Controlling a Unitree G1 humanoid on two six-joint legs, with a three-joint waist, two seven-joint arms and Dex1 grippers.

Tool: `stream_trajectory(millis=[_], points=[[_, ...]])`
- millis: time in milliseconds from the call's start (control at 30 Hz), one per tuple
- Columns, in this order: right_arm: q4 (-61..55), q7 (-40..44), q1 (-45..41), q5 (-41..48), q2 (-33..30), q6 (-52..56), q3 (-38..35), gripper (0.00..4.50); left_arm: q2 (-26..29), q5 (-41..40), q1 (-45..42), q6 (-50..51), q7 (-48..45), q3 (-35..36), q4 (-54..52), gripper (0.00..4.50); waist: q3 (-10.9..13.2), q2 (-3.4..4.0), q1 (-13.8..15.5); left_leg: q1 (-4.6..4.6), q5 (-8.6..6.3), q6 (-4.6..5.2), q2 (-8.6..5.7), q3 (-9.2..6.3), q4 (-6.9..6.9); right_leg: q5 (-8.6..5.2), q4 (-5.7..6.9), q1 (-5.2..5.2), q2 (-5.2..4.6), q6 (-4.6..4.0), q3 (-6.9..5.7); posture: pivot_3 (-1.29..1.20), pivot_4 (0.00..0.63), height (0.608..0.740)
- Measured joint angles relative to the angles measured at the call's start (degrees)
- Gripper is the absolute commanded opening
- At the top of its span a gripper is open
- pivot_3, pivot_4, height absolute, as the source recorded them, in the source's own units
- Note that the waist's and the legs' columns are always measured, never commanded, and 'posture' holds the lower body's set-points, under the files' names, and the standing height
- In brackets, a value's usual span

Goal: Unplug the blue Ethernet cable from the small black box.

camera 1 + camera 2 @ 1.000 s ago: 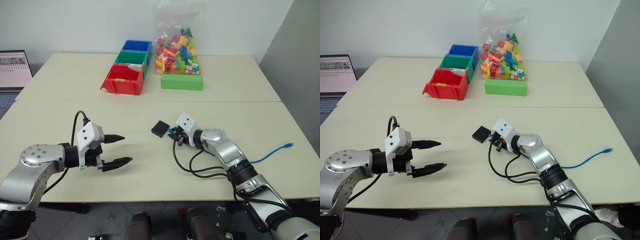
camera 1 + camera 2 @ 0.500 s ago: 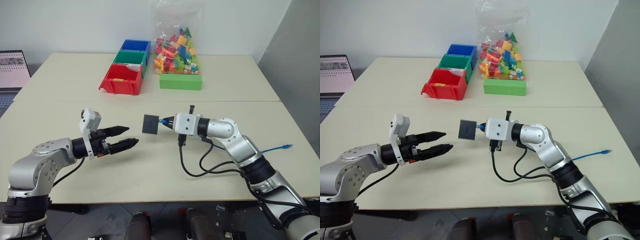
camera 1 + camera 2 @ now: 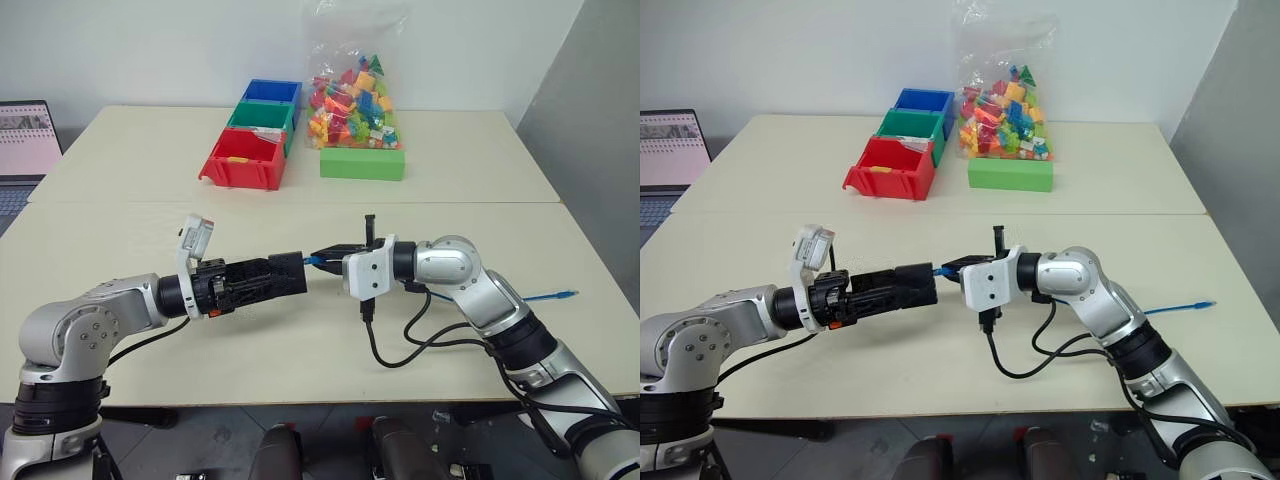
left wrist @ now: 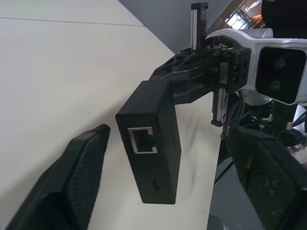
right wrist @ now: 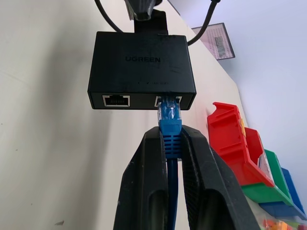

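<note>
My right gripper will bring the blue Ethernet cable (image 3: 312, 260) free of the small black box when I pull, because it is shut (image 3: 338, 257) on the plug boot.
The small black box (image 5: 141, 67) hangs above the table mid-front, held up only by the blue Ethernet cable (image 5: 170, 127) plugged into one of its ports. My right gripper (image 5: 171, 143) is shut on the cable's plug boot, just right of the box. The cable's loose end (image 3: 548, 296) trails on the table at the right. My left gripper (image 3: 265, 280) reaches in from the left and is open. Its fingers (image 4: 72, 182) stand on either side of the box (image 4: 153, 143), with a gap on each side. An empty port on the box faces the left wrist.
Red (image 3: 243, 160), green (image 3: 262, 120) and blue (image 3: 274, 92) bins stand at the back centre. Beside them are a green block (image 3: 362, 163) and a bag of coloured bricks (image 3: 355, 95). A laptop (image 3: 28, 140) sits at the far left. Black arm cables (image 3: 400, 340) loop on the table under my right arm.
My right gripper raised the box off the table by its cable and turned it to face left. My left gripper rolled and moved right, and its fingers now straddle the box.
</note>
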Motion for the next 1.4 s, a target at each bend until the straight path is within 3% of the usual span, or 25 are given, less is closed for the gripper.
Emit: stream_trajectory(millis=[400,533,567,767,867,967,1067,1233,1400], points=[[0.00,-1.32,-0.72,-0.02,0.82,-1.95,-0.81,0.13,-0.04,-2.46,0.03,1.31,0.99,1.13,0.21,0.84,0.00,0.00,0.01,0.00,0.00,0.00,0.00,0.00,0.00,0.00,0.00,0.00,0.00,-0.01,0.03,0.00,0.150,0.740],[-0.01,-1.40,-0.79,-0.61,0.81,-2.72,-0.91,0.13,-0.04,-2.70,0.16,1.30,0.98,1.28,0.20,0.80,0.00,0.00,0.16,0.00,0.00,0.00,-0.01,0.00,0.00,0.01,-0.01,0.01,-0.01,-0.01,0.05,0.00,0.150,0.740],[-0.01,-1.46,-0.79,-0.73,0.80,-2.86,-0.91,0.83,-0.04,-2.71,0.16,1.29,0.98,1.28,0.20,0.80,0.00,0.00,0.16,0.00,0.00,0.00,-0.01,0.00,0.00,0.01,-0.01,0.01,-0.01,-0.01,0.05,0.00,0.150,0.740],[-0.97,-1.13,-0.81,-1.22,0.39,-4.66,-0.92,2.04,0.02,-2.88,0.35,1.31,0.65,1.15,0.16,0.80,0.00,0.00,0.17,0.00,0.00,0.00,-0.01,0.00,0.00,0.01,-0.01,0.01,-0.02,-0.01,0.05,0.00,0.150,0.740],[-4.94,2.85,-0.46,3.03,-1.11,-1.35,-1.09,2.75,0.97,-2.24,0.38,0.99,-1.19,-0.09,0.08,0.80,0.00,0.00,0.24,0.00,0.00,0.00,-0.01,0.00,-0.01,0.01,-0.01,0.01,-0.02,-0.02,0.05,0.00,0.150,0.740],[-10.27,7.15,1.13,9.10,-3.09,4.64,-1.97,2.80,2.52,-0.68,0.42,-0.31,-4.26,-1.57,0.03,0.80,0.00,0.00,0.34,0.01,0.00,0.00,-0.01,-0.01,-0.01,0.00,-0.02,0.03,-0.02,-0.01,0.04,0.00,0.150,0.740],[-15.94,9.53,3.14,18.80,-4.12,18.46,-4.28,2.80,5.25,2.22,0.41,-3.54,-9.32,-4.16,-0.15,0.80,0.01,0.01,0.34,0.01,0.00,0.00,-0.01,-0.02,-0.01,-0.01,-0.01,0.02,-0.02,0.00,0.05,0.00,0.150,0.740],[-20.61,8.49,3.34,36.98,-3.80,43.87,-11.04,2.80,5.94,5.44,0.25,-8.53,-15.22,-5.90,-0.06,0.80,0.01,0.01,0.34,0.01,0.00,0.00,-0.01,-0.01,-0.01,-0.04,-0.02,0.02,-0.02,0.01,0.05,0.00,0.150,0.740],[-19.34,4.83,4.37,45.84,-0.98,56.94,-14.21,2.80,5.72,5.66,-1.35,-10.78,-17.50,-5.89,0.13,0.80,0.01,0.02,0.28,0.00,-0.01,0.01,-0.01,0.01,-0.02,-0.10,-0.04,0.01,0.00,0.11,0.05,0.00,0.150,0.740]])
